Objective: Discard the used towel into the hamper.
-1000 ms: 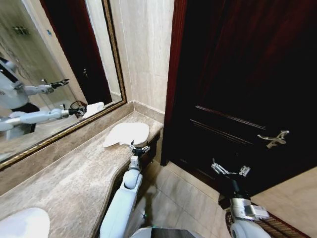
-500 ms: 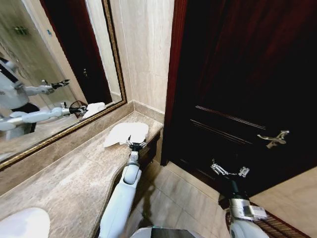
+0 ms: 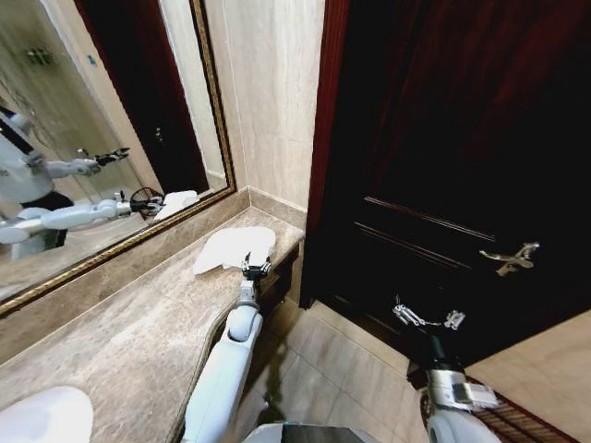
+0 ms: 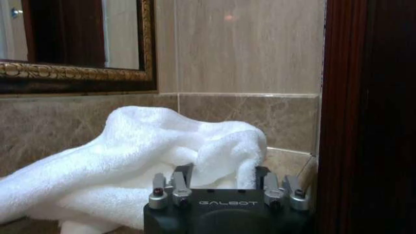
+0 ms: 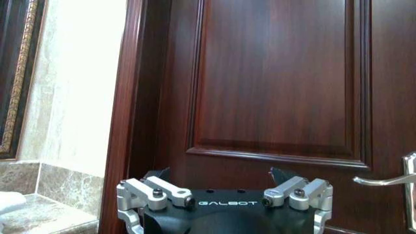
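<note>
My gripper is going to lift the towel's raised fold. The used towel (image 3: pixel 235 247) lies in loose, soft folds (image 4: pixel 153 153), so it should then come up whole and hang down in a long drape.
The used towel (image 3: pixel 233 247) is a white crumpled heap at the far end of the marble counter (image 3: pixel 138 341), beside the wall corner. My left gripper (image 3: pixel 256 268) has reached its near edge. In the left wrist view the towel (image 4: pixel 143 146) bulges close ahead, and the left gripper (image 4: pixel 221 171) is open, its fingers (image 4: pixel 183 171) pushed in on either side of a raised fold. My right gripper (image 3: pixel 427 318) hangs open in front of the dark door, away from the towel; it also shows open in its own wrist view (image 5: pixel 221 181). A strip of the woven hamper (image 3: pixel 522 426) peeks out at the lower right, behind the right arm.
A gold-framed mirror (image 3: pixel 102 138) runs along the counter's back wall. The dark wooden door (image 3: pixel 443 157) with a metal lever handle (image 3: pixel 510 258) stands to the right. Tiled floor (image 3: pixel 342 369) lies between counter and door. A white basin rim (image 3: pixel 42 415) shows at the near left.
My left gripper has moved forward along the counter and into the towel's edge, its fingers drawn a little closer together. The right arm has barely moved.
</note>
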`<state>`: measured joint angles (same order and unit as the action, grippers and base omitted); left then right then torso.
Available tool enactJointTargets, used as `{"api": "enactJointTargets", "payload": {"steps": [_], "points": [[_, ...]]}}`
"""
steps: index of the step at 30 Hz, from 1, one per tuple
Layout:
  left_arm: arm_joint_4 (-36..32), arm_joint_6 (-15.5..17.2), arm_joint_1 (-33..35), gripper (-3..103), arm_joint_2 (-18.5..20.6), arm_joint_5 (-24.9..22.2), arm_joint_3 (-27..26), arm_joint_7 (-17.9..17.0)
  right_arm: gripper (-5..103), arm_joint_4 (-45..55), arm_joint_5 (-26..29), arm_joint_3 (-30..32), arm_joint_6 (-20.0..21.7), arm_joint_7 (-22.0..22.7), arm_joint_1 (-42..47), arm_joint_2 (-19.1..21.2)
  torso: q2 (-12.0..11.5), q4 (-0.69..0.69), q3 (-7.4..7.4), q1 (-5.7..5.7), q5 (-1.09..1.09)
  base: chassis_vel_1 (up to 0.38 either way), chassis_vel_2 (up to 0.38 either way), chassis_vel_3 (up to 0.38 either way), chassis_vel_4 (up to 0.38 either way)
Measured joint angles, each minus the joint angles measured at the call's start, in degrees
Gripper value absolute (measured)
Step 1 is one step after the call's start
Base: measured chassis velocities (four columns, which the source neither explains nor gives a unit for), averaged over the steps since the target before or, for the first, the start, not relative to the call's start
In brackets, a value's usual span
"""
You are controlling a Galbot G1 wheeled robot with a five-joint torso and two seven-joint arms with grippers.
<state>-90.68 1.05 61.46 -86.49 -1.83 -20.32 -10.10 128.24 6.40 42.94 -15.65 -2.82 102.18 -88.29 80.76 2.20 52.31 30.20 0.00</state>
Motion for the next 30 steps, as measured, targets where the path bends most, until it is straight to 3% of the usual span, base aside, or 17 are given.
{"api": "enactJointTargets", "payload": {"steps": [1,3,4,6,7,12,19,24,30], "points": [[-0.11,-0.06,0.13,54,0.0,-0.32,0.02,-0.26,100,-0.05,0.01,-0.01,-0.24,0.08,-0.01,0.02,0.0,0.0,0.0,0.0,0.0,0.0,0.0,0.0,0.0],[-0.16,-0.09,0.19,54,-0.09,-0.58,0.03,-0.55,100,-0.13,0.14,-0.12,-0.51,0.39,-0.07,0.03,0.0,0.0,0.0,0.0,0.0,0.0,0.0,0.0,0.0],[-0.26,-0.17,0.27,47,-0.21,-0.92,0.05,-0.74,100,-0.27,0.66,-0.42,-1.05,1.03,-0.24,0.05,0.0,0.0,0.0,0.0,0.0,0.0,0.0,0.0,0.0],[-0.32,-0.26,0.34,47,-0.26,-1.11,0.05,-0.76,100,-0.29,0.91,-0.49,-1.25,1.19,-0.31,0.05,0.01,0.0,0.0,0.0,0.0,0.0,0.0,0.0,0.0],[-0.42,-0.41,0.41,38,-0.26,-1.38,0.04,-0.75,100,-0.34,1.08,-0.5,-1.5,1.31,-0.4,0.06,0.01,0.0,0.0,0.0,0.0,0.0,0.0,0.0,0.0],[-0.54,-0.97,0.48,31,-0.21,-2.07,-0.13,-0.59,100,-0.49,1.26,-0.43,-1.9,1.37,-0.48,0.07,0.01,0.0,0.0,0.0,0.0,0.0,0.0,0.0,0.0],[-0.71,-1.91,0.7,7,0.13,-3.32,-0.44,0.1,100,-0.62,1.45,-0.42,-2.25,1.42,-0.46,-0.08,0.01,0.0,0.0,0.0,0.0,0.0,0.0,0.0,0.0],[-1.02,-2.4,0.89,1,0.23,-4.63,-0.43,0.28,100,-0.59,1.91,-0.61,-2.48,1.86,-0.54,-0.23,0.01,0.0,0.0,0.0,0.0,0.0,0.0,0.0,0.0],[-2.35,-3.28,1.63,1,0.29,-7.26,-0.34,0.32,100,-0.61,2.02,-0.57,-2.98,2.17,-0.58,-0.18,0.01,0.0,0.0,0.0,0.0,0.0,0.0,0.0,0.0]]}}
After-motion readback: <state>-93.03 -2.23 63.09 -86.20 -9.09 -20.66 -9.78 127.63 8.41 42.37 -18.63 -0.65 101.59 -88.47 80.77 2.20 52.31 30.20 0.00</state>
